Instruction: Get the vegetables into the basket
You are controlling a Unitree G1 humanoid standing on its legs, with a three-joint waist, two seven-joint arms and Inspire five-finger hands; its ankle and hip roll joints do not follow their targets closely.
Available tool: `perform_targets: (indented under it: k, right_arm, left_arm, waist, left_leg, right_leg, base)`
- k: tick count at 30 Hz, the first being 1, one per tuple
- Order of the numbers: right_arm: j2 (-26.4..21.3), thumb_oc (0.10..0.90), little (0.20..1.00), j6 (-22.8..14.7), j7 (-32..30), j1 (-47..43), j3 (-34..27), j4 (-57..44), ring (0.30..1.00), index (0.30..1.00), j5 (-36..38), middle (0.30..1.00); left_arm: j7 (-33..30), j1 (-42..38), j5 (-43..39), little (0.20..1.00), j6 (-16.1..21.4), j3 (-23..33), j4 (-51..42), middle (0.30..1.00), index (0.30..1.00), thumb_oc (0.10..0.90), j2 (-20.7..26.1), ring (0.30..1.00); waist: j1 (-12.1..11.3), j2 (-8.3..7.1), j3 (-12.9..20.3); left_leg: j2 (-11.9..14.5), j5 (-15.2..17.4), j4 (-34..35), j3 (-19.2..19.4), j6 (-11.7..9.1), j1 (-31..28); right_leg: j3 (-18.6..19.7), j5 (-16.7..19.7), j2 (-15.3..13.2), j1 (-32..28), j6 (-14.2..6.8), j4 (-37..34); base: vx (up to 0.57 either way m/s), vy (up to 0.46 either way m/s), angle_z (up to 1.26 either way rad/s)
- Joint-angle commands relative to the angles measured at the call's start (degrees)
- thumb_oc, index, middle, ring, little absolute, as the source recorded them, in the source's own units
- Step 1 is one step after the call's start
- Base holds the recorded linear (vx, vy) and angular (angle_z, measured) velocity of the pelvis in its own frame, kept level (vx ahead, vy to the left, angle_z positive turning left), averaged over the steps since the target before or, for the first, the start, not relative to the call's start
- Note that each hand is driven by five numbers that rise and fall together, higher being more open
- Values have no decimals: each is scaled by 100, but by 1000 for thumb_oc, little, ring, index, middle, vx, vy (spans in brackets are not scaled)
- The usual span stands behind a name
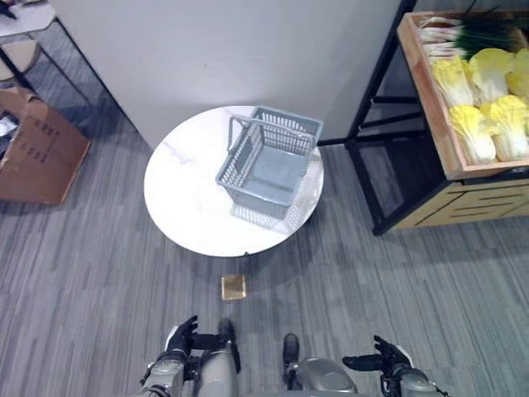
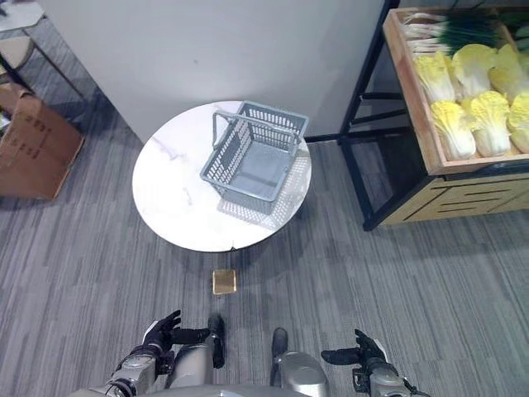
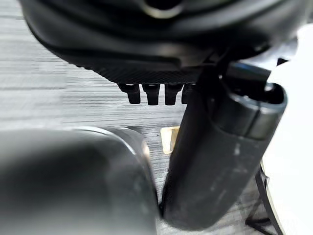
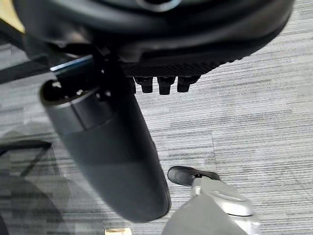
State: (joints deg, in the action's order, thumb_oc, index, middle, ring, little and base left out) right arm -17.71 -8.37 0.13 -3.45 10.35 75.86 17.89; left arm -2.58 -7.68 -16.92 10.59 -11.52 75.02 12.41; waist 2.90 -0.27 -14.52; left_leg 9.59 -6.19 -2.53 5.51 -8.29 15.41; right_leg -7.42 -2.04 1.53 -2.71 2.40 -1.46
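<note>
The grey plastic basket (image 1: 271, 165) will hang below the raised handle (image 1: 271, 125) with its opening facing up when the robot carries it, because that handle arches across the basket's middle.
A grey plastic basket (image 1: 271, 161) with its handle up stands empty on the round white table (image 1: 190, 207), toward the table's right side. Yellow-white cabbages (image 1: 483, 99) and green onions (image 1: 463, 31) lie in a wooden crate shelf (image 1: 438, 124) at the far right. My left hand (image 1: 183, 337) hangs low at the lower left, fingers relaxed and holding nothing. My right hand (image 1: 384, 359) hangs low at the lower right, open too, well short of the shelf. Both hands are far from the basket and the vegetables.
A black metal frame (image 1: 368, 141) carries the crate shelf. A cardboard box (image 1: 37, 149) sits on the floor at the left. A grey wall panel (image 1: 223, 58) stands behind the table. A small flat brass-coloured plate is set in the floor before the table.
</note>
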Motion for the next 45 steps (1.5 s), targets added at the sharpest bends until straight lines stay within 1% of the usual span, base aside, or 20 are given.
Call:
perform_targets:
  k: [1, 3, 6, 10, 12, 13, 14, 17, 18, 19, 20, 22, 23, 27, 30, 33, 35, 41, 43, 45]
  right_arm:
    - [-117, 900, 1000, -134, -38, 168, -104, -98, 1000, 1000, -47, 1000]
    - [-89, 900, 1000, -129, -40, 195, -159, -110, 1000, 1000, -58, 1000]
    - [-33, 900, 1000, -107, -48, 189, -213, -102, 1000, 1000, -63, 1000]
    - [73, 900, 1000, -84, -21, 135, -103, -142, 1000, 1000, -96, 1000]
    - [84, 900, 1000, -74, -25, 120, -93, -142, 1000, 1000, -111, 1000]
    - [106, 900, 1000, -69, -37, 71, -46, -195, 1000, 1000, -154, 1000]
    - [106, 900, 1000, -68, -37, 71, -46, -195, 1000, 1000, -154, 1000]
    - [108, 900, 1000, -103, -46, 11, -19, -296, 1000, 1000, -130, 1000]
    - [147, 900, 1000, -103, -52, -10, 53, -366, 1000, 1000, -157, 1000]
    - [147, 900, 1000, -102, -52, -9, 54, -367, 1000, 1000, -157, 1000]
    - [168, 900, 1000, -106, -56, -6, 74, -365, 1000, 1000, -201, 1000]
    - [177, 900, 1000, -107, -49, -4, 83, -353, 1000, 1000, -225, 1000]
    - [204, 900, 1000, -104, -51, -23, 80, -334, 1000, 1000, -235, 1000]
    - [234, 900, 1000, -107, -47, -29, 75, -363, 1000, 1000, -214, 1000]
    - [226, 900, 1000, -81, -24, -34, 102, -326, 1000, 1000, -226, 1000]
    - [168, 900, 1000, -83, -21, -28, 85, -222, 1000, 1000, -212, 1000]
    - [107, 900, 1000, -85, -20, -30, 54, -154, 1000, 1000, -133, 1000]
    - [-77, 900, 1000, -105, -201, 42, -115, 30, 1000, 1000, -183, 1000]
    - [-261, 900, 1000, -165, -410, 33, -257, 45, 1000, 1000, -263, 1000]
    - [-766, 900, 1000, -256, -763, -130, -664, -35, 1000, 1000, -315, 1000]
  left_arm:
    - [-90, 524, 200, 1000, -33, -83, 309, 1000, 1000, 900, -66, 1000]
    - [-81, 529, 285, 1000, -50, -101, 326, 1000, 1000, 900, -66, 1000]
    - [-74, 542, 408, 1000, -41, -134, 325, 1000, 1000, 900, -21, 1000]
    - [-67, 478, 474, 1000, -38, -200, 256, 1000, 1000, 900, 46, 1000]
    - [-58, 468, 475, 1000, -38, -219, 246, 1000, 1000, 900, 49, 1000]
    - [-58, 469, 464, 1000, -47, -214, 239, 1000, 1000, 900, 63, 1000]
    - [-58, 469, 464, 1000, -47, -213, 239, 1000, 1000, 900, 64, 1000]
    - [-26, 492, 479, 1000, -60, -217, 255, 1000, 1000, 900, 91, 1000]
    - [8, 511, 519, 1000, -77, -231, 309, 1000, 1000, 900, 106, 1000]
    - [8, 513, 519, 1000, -77, -230, 309, 1000, 1000, 900, 106, 1000]
    - [23, 525, 556, 1000, -95, -213, 355, 1000, 1000, 900, 131, 1000]
    - [24, 517, 569, 1000, -100, -193, 381, 1000, 1000, 900, 137, 1000]
    - [14, 503, 559, 1000, -104, -163, 416, 1000, 1000, 900, 148, 1000]
    - [-13, 487, 510, 1000, -103, -110, 421, 1000, 1000, 900, 152, 1000]
    - [-9, 490, 459, 1000, -96, -79, 453, 1000, 1000, 900, 126, 1000]
    - [22, 511, 398, 1000, -100, -51, 484, 1000, 1000, 900, 41, 1000]
    - [-11, 513, 351, 1000, -104, -26, 505, 1000, 1000, 900, 1, 1000]
    - [-85, 575, 425, 1000, -112, -25, 575, 1000, 1000, 900, -29, 1000]
    - [-163, 624, 471, 1000, -116, 1, 601, 1000, 1000, 900, -29, 1000]
    - [-257, 747, 546, 1000, -78, 14, 545, 1000, 1000, 900, -65, 1000]
  waist:
    - [-129, -50, 86]
    - [-102, -108, 178]
    - [-82, -240, 275]
    - [-112, -325, 290]
    - [-120, -341, 292]
    - [-142, -354, 278]
    - [-145, -355, 277]
    - [-133, -246, 231]
    - [-131, -225, 225]
    - [-124, -225, 220]
    - [-153, -261, 249]
    - [-138, -286, 267]
    - [-119, -327, 269]
    - [-55, -375, 219]
    - [-71, -426, 203]
    - [-99, -371, 240]
    - [-112, -290, 285]
    - [-117, -215, 429]
    - [-123, -209, 478]
    - [-115, -194, 525]
  left_leg:
    - [-195, -390, 15, 66, 260, -341]
    - [-354, -240, -36, 199, 367, -452]
    - [-570, 23, -107, 408, 543, -546]
    - [-760, 237, -110, 532, 691, -624]
    - [-814, 299, -135, 552, 730, -632]
    - [-863, 366, -81, 590, 800, -722]
    - [-864, 366, -78, 593, 800, -725]
    - [-871, 271, 191, 537, 859, -921]
    - [-841, 276, 395, 557, 858, -1176]
    - [-842, 274, 400, 551, 857, -1184]
    - [-789, 313, 433, 590, 810, -1272]
    - [-749, 346, 435, 580, 763, -1322]
    - [-702, 378, 413, 533, 694, -1377]
    - [-622, 456, 395, 395, 575, -1526]
    - [-543, 549, 232, 328, 473, -1580]
    - [-422, 514, 184, 244, 365, -1562]
    - [-317, 337, 289, 166, 269, -1522]
    - [-232, 178, 605, 127, 196, -1645]
    - [-219, 172, 657, 141, 188, -1700]
    - [-218, 176, 726, 172, 185, -1766]
  right_leg:
    - [607, -180, -673, 98, -757, 994]
    - [696, -36, -823, 65, -879, 986]
    - [888, 455, -1081, 123, -1073, 991]
    - [983, 913, -1250, 281, -1191, 1061]
    - [981, 1004, -1281, 285, -1215, 1106]
    - [911, 1258, -1366, 416, -1242, 1329]
    - [914, 1258, -1367, 416, -1243, 1330]
    - [948, 1505, -1267, 663, -1265, 1955]
    - [677, 1428, -1327, 852, -1224, 2019]
    - [669, 1424, -1328, 841, -1223, 2018]
    - [435, 1327, -1422, 906, -1233, 1684]
    - [310, 1244, -1447, 924, -1250, 1347]
    - [274, 1232, -1467, 1039, -1277, 939]
    - [348, 1354, -1516, 1179, -1338, 564]
    - [258, 1232, -1509, 1085, -1312, 458]
    - [69, 1095, -1340, 864, -1201, 184]
    - [-33, 1033, -1211, 759, -1123, 77]
    - [-134, 984, -1095, 532, -1093, -149]
    - [-153, 997, -1081, 436, -1098, -244]
    - [-133, 1019, -1087, 378, -1129, -314]
  base:
    - [295, 200, -78]
    - [236, 231, -68]
    - [172, 236, -20]
    - [79, 204, -17]
    - [38, 162, 13]
    - [27, 162, 17]
    - [17, 164, 5]
    - [30, 125, -6]
    - [64, 99, -2]
    - [119, 7, 7]
    - [60, -47, 6]
    - [117, -118, 3]
    - [124, -140, 1]
    - [112, -176, 11]
    - [82, -204, 39]
    - [59, -234, 33]
    - [32, -225, 7]
    - [51, -90, 12]
    - [66, -44, 4]
    - [32, 11, 7]
